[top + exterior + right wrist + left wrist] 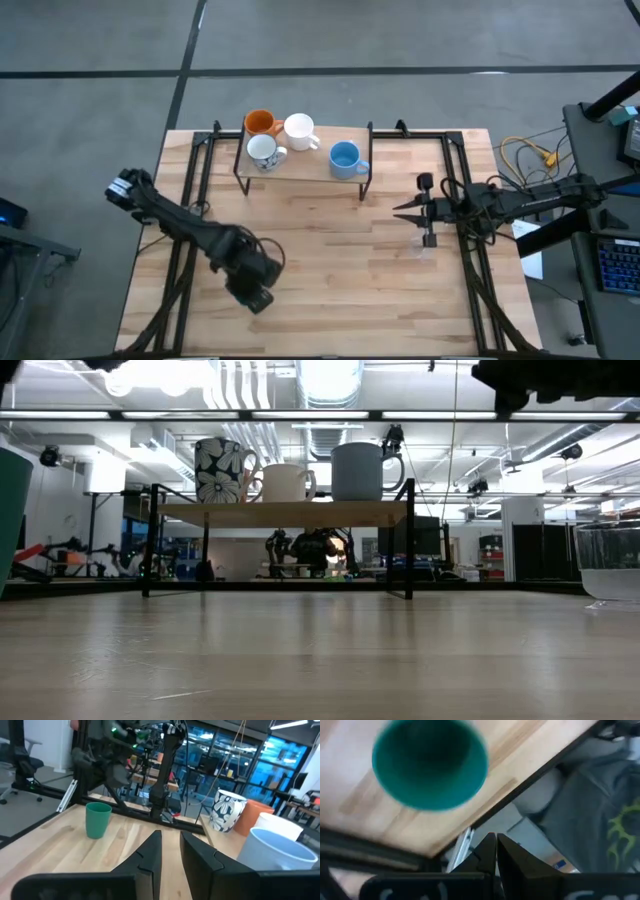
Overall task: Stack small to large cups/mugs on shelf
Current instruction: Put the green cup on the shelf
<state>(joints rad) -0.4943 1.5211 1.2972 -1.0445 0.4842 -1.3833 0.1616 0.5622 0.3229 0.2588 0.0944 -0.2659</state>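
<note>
My left gripper's fingers are closed and clear of the dark green cup (98, 821). I should open them and put one on each side of the cup's rim (482, 781) before I lift the cup.
The shelf (310, 165) stands at the table's far middle and carries an orange mug (260, 122), a plain white mug (299, 130), a white mug with dark markings (263, 150) and a light blue mug (344, 157), all upright. A dark green cup (98, 820) stands upright on the table at the near left. My left gripper (496, 840) hovers above and beside it, shut and empty. A clear glass (608, 565) stands on the table at the right. My right gripper (170, 847) hangs level above the table, pointing left, its fingers a narrow gap apart and empty.
Black frame rails (190, 190) run along the table's left and right sides. Bare wood (340, 270) lies between the two arms in front of the shelf. A cable (525, 155) and equipment sit beyond the table's right edge.
</note>
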